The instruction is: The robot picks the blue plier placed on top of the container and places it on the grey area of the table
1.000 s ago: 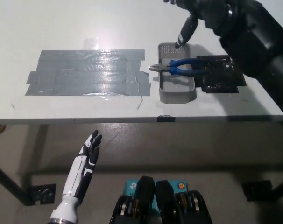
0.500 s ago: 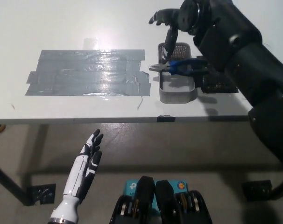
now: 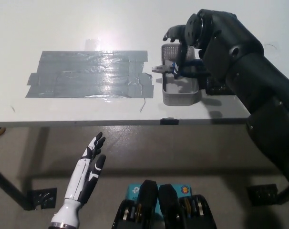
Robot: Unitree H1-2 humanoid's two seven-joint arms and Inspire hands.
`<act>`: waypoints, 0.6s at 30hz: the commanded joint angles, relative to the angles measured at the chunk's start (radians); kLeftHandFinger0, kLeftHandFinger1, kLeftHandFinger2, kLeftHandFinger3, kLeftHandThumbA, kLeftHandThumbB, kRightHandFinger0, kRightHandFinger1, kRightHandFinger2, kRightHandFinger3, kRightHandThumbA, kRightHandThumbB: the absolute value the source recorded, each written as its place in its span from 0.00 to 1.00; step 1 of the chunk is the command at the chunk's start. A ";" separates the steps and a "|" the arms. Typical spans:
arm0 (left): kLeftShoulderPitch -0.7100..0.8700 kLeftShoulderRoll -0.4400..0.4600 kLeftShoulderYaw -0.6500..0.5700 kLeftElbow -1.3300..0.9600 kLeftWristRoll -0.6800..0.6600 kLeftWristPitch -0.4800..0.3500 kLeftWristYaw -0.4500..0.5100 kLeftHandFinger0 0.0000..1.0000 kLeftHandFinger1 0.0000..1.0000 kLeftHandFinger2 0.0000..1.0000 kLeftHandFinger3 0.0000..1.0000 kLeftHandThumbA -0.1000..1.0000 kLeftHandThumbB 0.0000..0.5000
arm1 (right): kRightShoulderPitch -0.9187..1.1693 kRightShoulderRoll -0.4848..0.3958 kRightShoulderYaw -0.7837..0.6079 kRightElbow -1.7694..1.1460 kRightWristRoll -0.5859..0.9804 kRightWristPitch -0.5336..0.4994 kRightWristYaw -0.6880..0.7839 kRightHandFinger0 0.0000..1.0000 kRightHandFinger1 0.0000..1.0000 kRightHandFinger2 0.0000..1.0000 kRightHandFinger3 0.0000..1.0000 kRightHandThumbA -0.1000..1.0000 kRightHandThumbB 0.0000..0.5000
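The plier's jaws (image 3: 159,69) are resting on top of the container's rim, so I expect the blue plier (image 3: 175,70) will come free and leave the grey container in place when I lift.
The blue plier (image 3: 172,70) lies across the top of the grey container (image 3: 180,98) on the white table, its metal jaws poking out over the container's left rim. My black right hand (image 3: 183,50) hangs right over the plier's handles and hides most of them. Its fingers (image 3: 171,34) are spread, some pointing down at the handles, and the plier still rests on the rim. The grey taped area (image 3: 89,74) lies left of the container. My white left hand (image 3: 90,164) rests open below the table's front edge.
A black flat object (image 3: 221,88) lies against the container's right side, partly under my right arm. The table's front edge (image 3: 135,123) runs across the middle of the view, with floor below it.
My right hand has come down and toward the near side, from above the container's far end onto the plier's handles. The plier and the left hand have stayed put.
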 commanded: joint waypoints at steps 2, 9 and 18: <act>-0.017 0.009 -0.001 -0.034 0.012 -0.023 0.024 1.00 1.00 1.00 1.00 1.00 0.31 | -0.048 -0.014 -0.012 0.006 -0.023 -0.037 -0.011 1.00 1.00 1.00 1.00 1.00 0.59; -0.008 0.009 0.000 -0.033 0.012 -0.032 0.029 1.00 1.00 1.00 1.00 1.00 0.32 | -0.009 -0.008 -0.042 0.000 -0.024 0.012 -0.076 1.00 1.00 1.00 1.00 1.00 0.73; -0.013 0.010 0.007 -0.033 0.004 -0.035 0.030 1.00 1.00 1.00 1.00 1.00 0.28 | 0.023 0.009 -0.013 0.013 -0.063 -0.016 -0.093 1.00 1.00 1.00 1.00 1.00 0.72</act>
